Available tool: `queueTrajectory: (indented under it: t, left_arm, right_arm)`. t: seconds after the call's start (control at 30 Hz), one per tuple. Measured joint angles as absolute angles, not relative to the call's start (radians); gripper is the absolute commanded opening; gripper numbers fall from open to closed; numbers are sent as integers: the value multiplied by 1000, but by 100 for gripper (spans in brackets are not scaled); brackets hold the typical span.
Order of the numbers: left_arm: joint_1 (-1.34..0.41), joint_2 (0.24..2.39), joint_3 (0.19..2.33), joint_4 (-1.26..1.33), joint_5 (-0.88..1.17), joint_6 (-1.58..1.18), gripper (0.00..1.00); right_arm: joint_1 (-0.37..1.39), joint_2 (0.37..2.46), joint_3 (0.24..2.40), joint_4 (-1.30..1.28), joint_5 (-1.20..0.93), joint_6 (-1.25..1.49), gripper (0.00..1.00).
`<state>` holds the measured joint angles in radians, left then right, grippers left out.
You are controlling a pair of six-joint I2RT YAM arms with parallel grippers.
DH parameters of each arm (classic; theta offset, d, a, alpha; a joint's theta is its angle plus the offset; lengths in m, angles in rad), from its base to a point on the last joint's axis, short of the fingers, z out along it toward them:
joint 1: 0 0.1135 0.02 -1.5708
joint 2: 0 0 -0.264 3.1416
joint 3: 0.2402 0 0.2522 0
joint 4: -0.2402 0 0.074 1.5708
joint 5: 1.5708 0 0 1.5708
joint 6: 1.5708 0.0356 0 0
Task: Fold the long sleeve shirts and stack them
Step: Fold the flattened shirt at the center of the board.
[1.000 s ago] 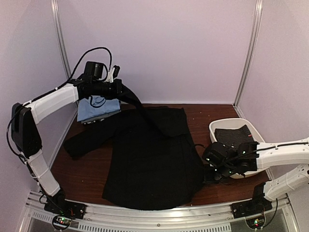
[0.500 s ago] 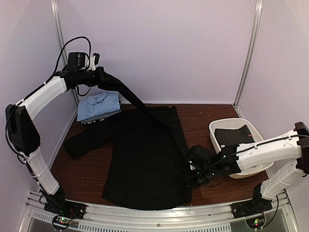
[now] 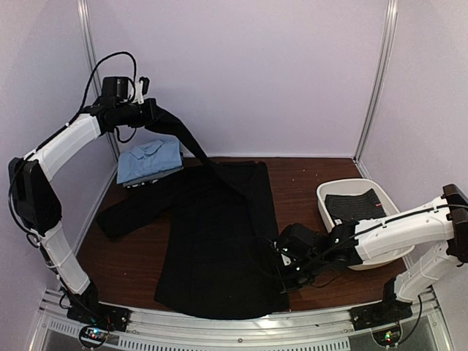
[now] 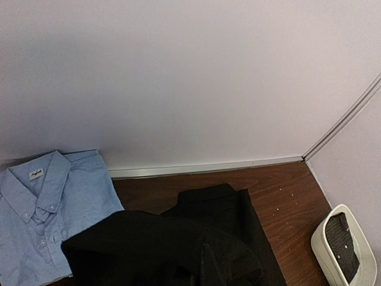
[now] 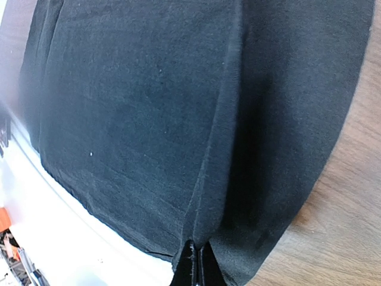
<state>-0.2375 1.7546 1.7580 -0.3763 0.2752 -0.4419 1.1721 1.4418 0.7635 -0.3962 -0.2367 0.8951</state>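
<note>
My right gripper should next go inward over the shirt (image 3: pixel 256 287) until the fold is flat, because the shirt's pinched fold (image 5: pixel 222 128) runs straight from the shirt's hem toward the stretched sleeve.
A plain black long sleeve shirt (image 3: pixel 219 241) lies spread on the brown table. My left gripper (image 3: pixel 150 115) is raised high at the back left, shut on the shirt's right sleeve (image 3: pixel 186 142), which stretches down to the shirt body. In the left wrist view the black cloth (image 4: pixel 178 244) covers the fingers. My right gripper (image 3: pixel 281 267) is low at the shirt's right hem, shut on a pinched fold of black cloth (image 5: pixel 220 179). The shirt's other sleeve (image 3: pixel 131 208) lies out to the left. A blackish dotted shirt (image 3: pixel 355 205) sits folded in a white basket (image 3: pixel 329 191).
A folded light blue shirt (image 3: pixel 150 161) lies at the back left of the table, also in the left wrist view (image 4: pixel 41 208). The white basket (image 4: pixel 333 235) stands at the right. White walls close the back and sides. The metal rail (image 3: pixel 241 333) runs along the front edge.
My right gripper has pulled the shirt's right edge leftward, folding it over the body. My left gripper rose and moved back left with the sleeve, then held nearly still.
</note>
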Motion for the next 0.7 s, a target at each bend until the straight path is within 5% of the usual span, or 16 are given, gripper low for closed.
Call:
queueTrajectory:
  t: [0.7]
  left_arm:
    - [-237, 1762, 1796, -374, 273, -437, 0]
  right_arm:
    - [1172, 1517, 833, -371, -328, 836, 4]
